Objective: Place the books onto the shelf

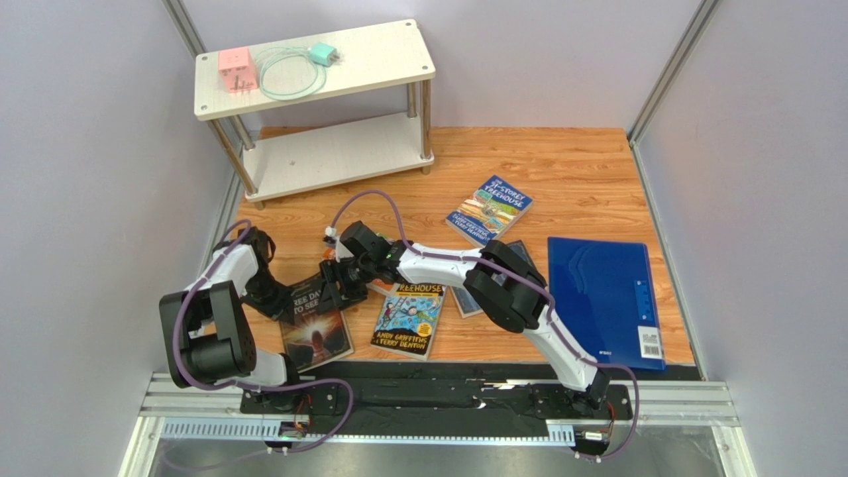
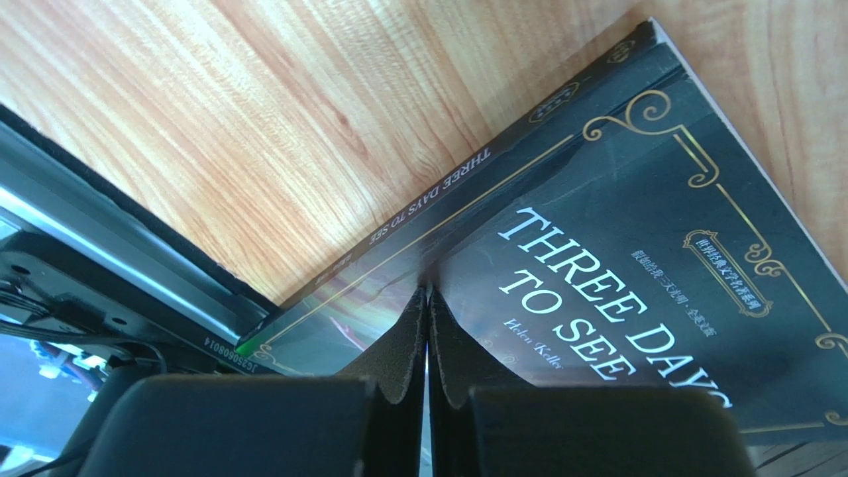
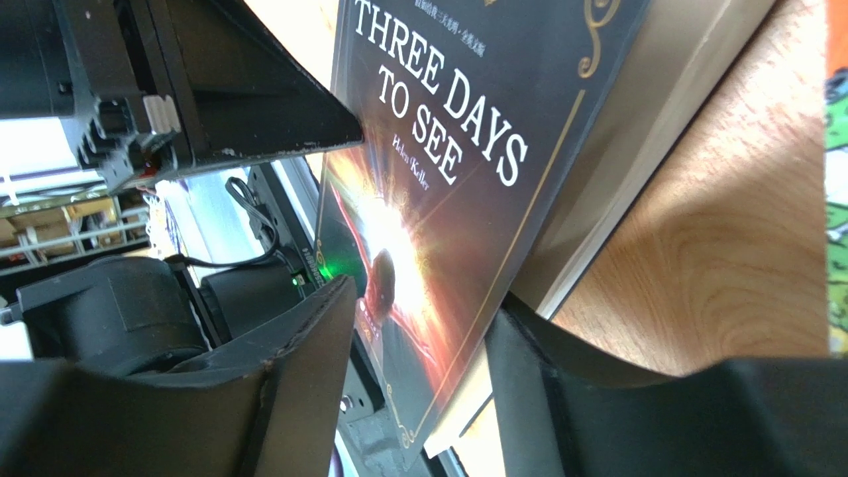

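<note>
The finger of my right gripper meets the dark brown book's page edge (image 3: pixel 557 253) instead of going under it, so next the book will shift to the left on the table while my right gripper stays at that edge.
A dark green-black book (image 1: pixel 317 326), titled "Three Days to See", lies at the near left of the table. My left gripper (image 1: pixel 283 298) is shut, its tips (image 2: pixel 428 293) pressed on the cover (image 2: pixel 637 229) near the spine. My right gripper (image 1: pixel 338 282) straddles the same book's corner (image 3: pixel 438 199). One finger (image 3: pixel 518 348) sits against the page edge, and the other (image 3: pixel 309 348) stands just off the cover. A yellow-black book (image 1: pixel 410 318), a bright blue book (image 1: pixel 490 209) and a slate blue book (image 1: pixel 466 301), partly under my right arm, lie on the table. The shelf (image 1: pixel 328 149) stands at the back left.
A pink block (image 1: pixel 237 70) and a teal charger with its cable (image 1: pixel 299 70) lie on the shelf's top board. A large plain blue folder (image 1: pixel 605 298) lies at the right. Grey walls close in both sides, and the metal base rail (image 1: pixel 438 397) runs along the near edge.
</note>
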